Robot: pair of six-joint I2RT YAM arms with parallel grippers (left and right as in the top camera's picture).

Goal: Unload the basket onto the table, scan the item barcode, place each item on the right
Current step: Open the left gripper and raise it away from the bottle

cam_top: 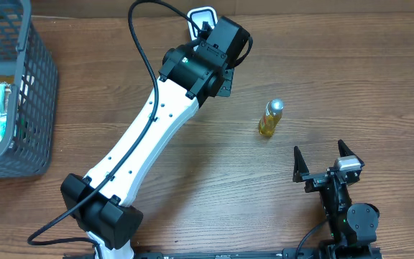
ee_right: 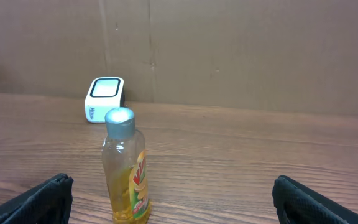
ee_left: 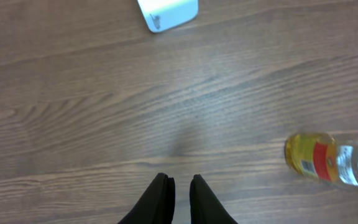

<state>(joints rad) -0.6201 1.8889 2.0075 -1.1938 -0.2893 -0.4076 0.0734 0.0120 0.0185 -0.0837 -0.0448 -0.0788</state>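
Note:
My left gripper's fingers are closed on only empty air (ee_left: 182, 174) near the white scanner, so next I open them and reach for a packet in the grey basket (cam_top: 1, 128).
The item is a small clear bottle (cam_top: 270, 119) of yellow liquid with a silver cap, standing upright on the wooden table right of centre. A white barcode scanner (cam_top: 201, 17) sits at the far edge, partly hidden under my left arm's wrist (cam_top: 207, 57). In the left wrist view my left gripper (ee_left: 182, 182) hovers over bare wood, its fingers drawn in to a narrow slit with nothing between them. The scanner (ee_left: 166, 12) lies ahead of it and the bottle (ee_left: 328, 160) off to the right. My right gripper (cam_top: 319, 149) stands wide open near the front edge, with the bottle (ee_right: 126, 168) ahead to its left.
A grey mesh basket (cam_top: 27, 93) holding several packets stands at the left edge. A cardboard wall (ee_right: 241, 50) closes the far side behind the scanner (ee_right: 104, 99). Bare wood lies between the bottle and the right gripper.

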